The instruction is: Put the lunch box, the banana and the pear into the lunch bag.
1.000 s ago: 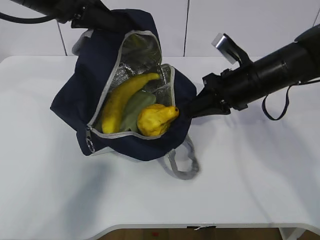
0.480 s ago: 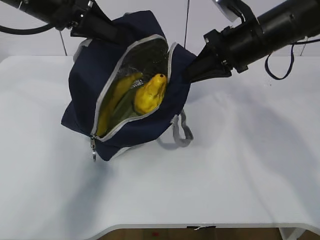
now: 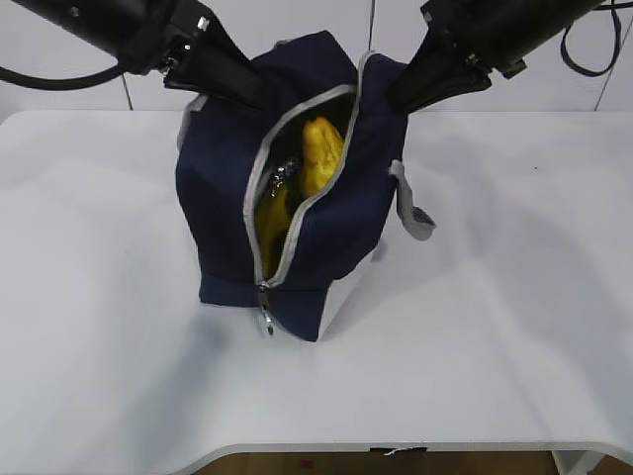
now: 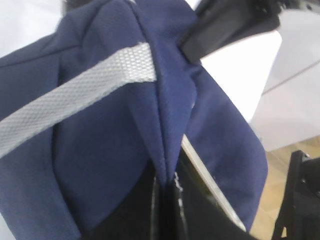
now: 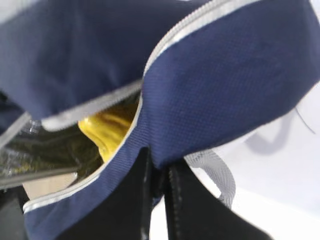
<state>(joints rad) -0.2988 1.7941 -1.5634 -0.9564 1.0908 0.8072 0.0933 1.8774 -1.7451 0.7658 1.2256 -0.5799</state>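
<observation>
The banana (image 3: 321,155) is high up in the open slit of the lunch bag, so my left gripper should swing the bag (image 3: 220,203) back together with my right gripper to make the banana go deeper.
The navy lunch bag (image 3: 223,198) stands upright on the white table, its zipper slit open toward me. The yellow banana (image 3: 321,148) shows at the top of the slit and a duller yellow patch (image 3: 274,213) lower inside. The green item is hidden. My left gripper (image 3: 259,97) is shut on the bag's upper left fabric; it pinches a navy fold (image 4: 167,172) in the left wrist view. My right gripper (image 3: 396,99) is shut on the bag's upper right rim (image 5: 165,155), with yellow fruit (image 5: 107,130) visible inside.
A grey webbing handle (image 3: 413,203) hangs off the bag's right side and the zipper ring pull (image 3: 265,315) dangles at the slit's bottom. The white table (image 3: 495,327) stretches all round the bag; its front edge is near the bottom of the exterior view.
The right gripper has lifted the bag's rim up and the left has moved rightward, standing the bag from lying flat to upright. The slit has narrowed and the fruit has slid deeper; the green item no longer shows.
</observation>
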